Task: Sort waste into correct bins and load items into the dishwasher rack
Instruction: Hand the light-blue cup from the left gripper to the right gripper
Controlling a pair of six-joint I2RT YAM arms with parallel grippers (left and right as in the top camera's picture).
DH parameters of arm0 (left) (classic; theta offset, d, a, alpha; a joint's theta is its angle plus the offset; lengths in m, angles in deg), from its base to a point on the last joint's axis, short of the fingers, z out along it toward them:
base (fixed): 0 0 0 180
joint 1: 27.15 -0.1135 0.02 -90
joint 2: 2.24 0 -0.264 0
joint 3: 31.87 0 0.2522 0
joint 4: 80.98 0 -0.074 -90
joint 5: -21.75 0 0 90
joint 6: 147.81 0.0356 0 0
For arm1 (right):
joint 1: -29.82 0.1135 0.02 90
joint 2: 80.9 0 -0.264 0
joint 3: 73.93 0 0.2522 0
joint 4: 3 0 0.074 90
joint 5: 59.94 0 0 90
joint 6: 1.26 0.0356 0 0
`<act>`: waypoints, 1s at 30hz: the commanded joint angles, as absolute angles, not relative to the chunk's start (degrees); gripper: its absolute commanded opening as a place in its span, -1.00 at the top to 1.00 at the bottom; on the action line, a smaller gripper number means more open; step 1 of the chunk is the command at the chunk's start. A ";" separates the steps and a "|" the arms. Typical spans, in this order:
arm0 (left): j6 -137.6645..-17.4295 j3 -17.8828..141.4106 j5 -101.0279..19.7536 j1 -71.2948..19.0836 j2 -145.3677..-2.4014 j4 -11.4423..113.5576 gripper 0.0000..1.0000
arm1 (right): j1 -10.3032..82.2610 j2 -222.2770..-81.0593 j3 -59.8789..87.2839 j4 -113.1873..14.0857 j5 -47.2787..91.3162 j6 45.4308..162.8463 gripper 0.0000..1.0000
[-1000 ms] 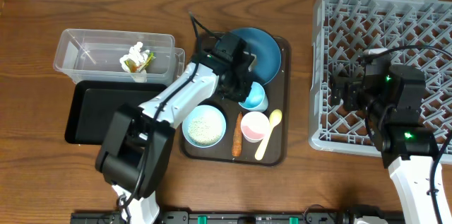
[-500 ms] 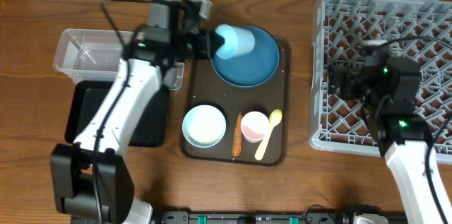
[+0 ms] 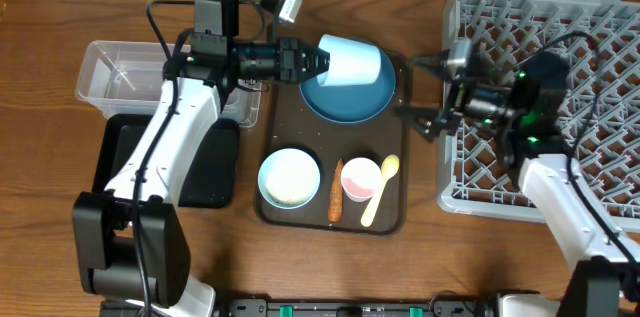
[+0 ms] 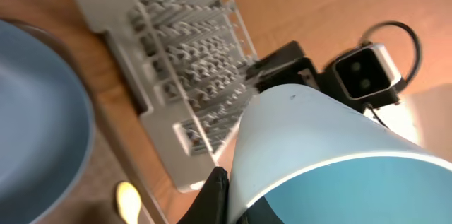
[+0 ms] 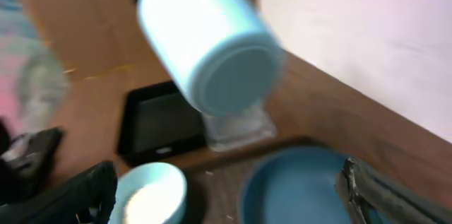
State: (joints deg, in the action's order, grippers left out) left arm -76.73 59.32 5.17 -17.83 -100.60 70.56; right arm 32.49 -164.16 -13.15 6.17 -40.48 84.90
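Observation:
My left gripper has the light blue cup [image 3: 324,57] by its rim, short of the dishwasher rack, so next my right gripper grasps the cup [image 3: 377,61] by its base.
My left gripper [image 3: 316,61] is shut on the small light blue cup [image 3: 352,62] and holds it on its side above the large dark blue bowl [image 3: 350,97]. One of its fingers [image 4: 215,194] presses on the cup's wall [image 4: 318,146]. My right gripper [image 3: 420,117] is open and empty at the dishwasher rack's [image 3: 580,77] left edge, pointing at the cup [image 5: 212,40]. The white-inside light blue bowl [image 3: 290,177], carrot [image 3: 336,200], pink cup [image 3: 361,179] and pale yellow spoon [image 3: 380,190] lie on the brown tray [image 3: 403,147]. Tissue and wrapper are not visible.
The clear bin [image 3: 125,75] and the black bin [image 3: 125,162] sit left of the tray, partly under my left arm. The rack fills the right side. Bare wooden table lies along the back and front edges.
My left gripper lifted the light blue cup off the tray and now holds it out to the right. My right gripper swung left off the rack towards the cup.

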 commanded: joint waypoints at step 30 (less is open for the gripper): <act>-77.67 60.06 9.35 -11.06 -101.26 70.85 0.87 | 37.59 -164.49 -12.49 22.94 -42.34 91.46 -0.67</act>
State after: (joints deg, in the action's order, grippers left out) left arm -77.38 59.34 8.10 -11.12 -100.60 70.56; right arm 36.36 -164.47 -13.13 22.92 -42.36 90.78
